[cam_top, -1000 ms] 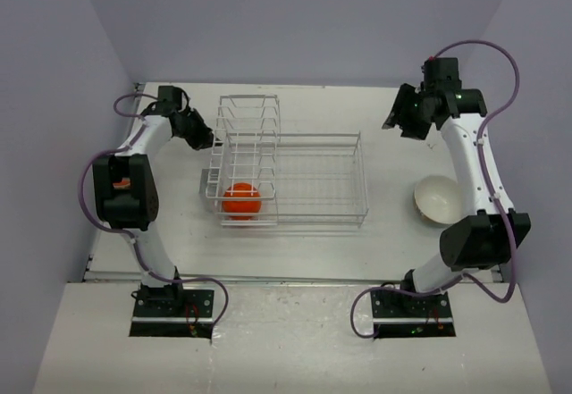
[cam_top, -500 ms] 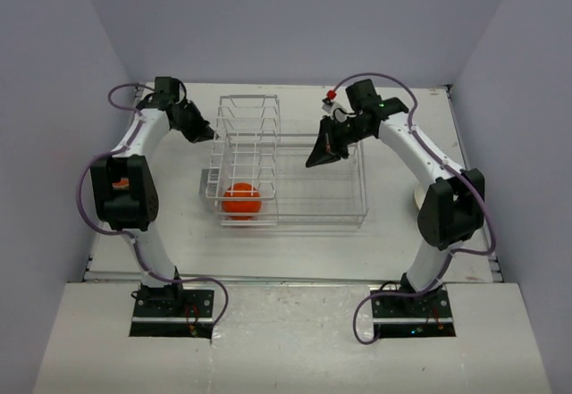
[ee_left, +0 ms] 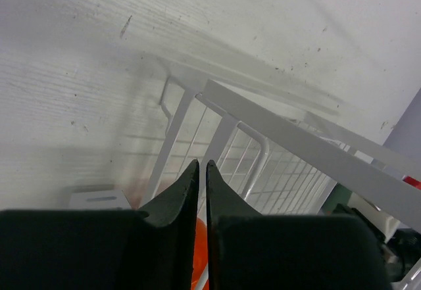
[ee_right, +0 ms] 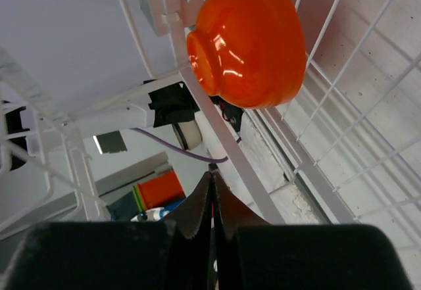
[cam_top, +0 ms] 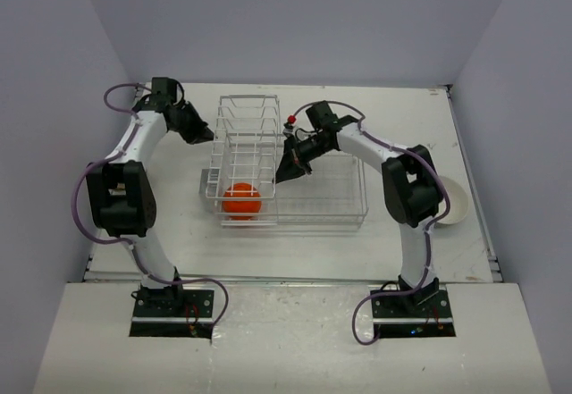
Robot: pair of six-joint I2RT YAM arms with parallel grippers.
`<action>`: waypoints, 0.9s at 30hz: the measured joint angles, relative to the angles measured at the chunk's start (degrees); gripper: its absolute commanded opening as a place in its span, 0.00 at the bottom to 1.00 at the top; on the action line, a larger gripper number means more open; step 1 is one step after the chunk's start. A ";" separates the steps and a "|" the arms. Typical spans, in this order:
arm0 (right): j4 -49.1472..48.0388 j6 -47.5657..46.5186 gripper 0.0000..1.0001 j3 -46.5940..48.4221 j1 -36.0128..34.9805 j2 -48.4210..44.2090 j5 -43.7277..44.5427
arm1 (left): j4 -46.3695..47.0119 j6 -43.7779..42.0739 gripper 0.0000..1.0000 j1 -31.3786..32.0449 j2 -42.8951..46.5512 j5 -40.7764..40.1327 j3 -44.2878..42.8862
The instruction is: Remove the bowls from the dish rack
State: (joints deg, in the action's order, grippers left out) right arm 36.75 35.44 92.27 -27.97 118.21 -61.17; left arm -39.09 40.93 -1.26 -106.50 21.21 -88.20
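Observation:
The orange bowl is under the rails of the slot section, so next my right gripper pulls it into the dish rack's open part and only then lifts it.
The dish rack stands mid-table, its tall slot section at the left end. One orange bowl lies upside down in the rack's front left corner. A cream bowl sits on the table at the right, half hidden by my right arm. Shut and empty, my right gripper hangs over the rack just right of the slots; its wrist view has the orange bowl a short way beyond the tips. My left gripper is outside the rack's back left corner, jaws almost touching, holding nothing.
Rack wires cross right in front of the right gripper's tips. In the left wrist view the rack's top rail runs diagonally ahead, with a sliver of orange bowl showing below the fingers. Purple walls enclose the table on three sides.
My right arm has swung from the far right of the table to above the rack, and its gripper has shut. The left arm has hardly moved.

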 measured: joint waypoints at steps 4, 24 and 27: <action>-3.69 2.56 0.00 0.66 -2.47 3.69 0.09 | 0.00 0.09 0.15 -0.02 1.33 0.02 1.38; -15.85 15.13 0.00 6.60 -7.45 9.90 0.22 | 0.02 0.98 0.41 -0.92 1.84 -0.09 1.86; -18.71 16.85 0.00 5.40 -8.50 9.86 0.63 | -0.31 0.98 0.39 -0.94 1.84 -0.55 1.70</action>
State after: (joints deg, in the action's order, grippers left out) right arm 18.04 52.29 97.67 -36.47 128.07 -60.53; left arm -39.40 41.91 -2.20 -104.66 20.67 -86.50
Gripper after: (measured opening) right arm 0.003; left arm 0.403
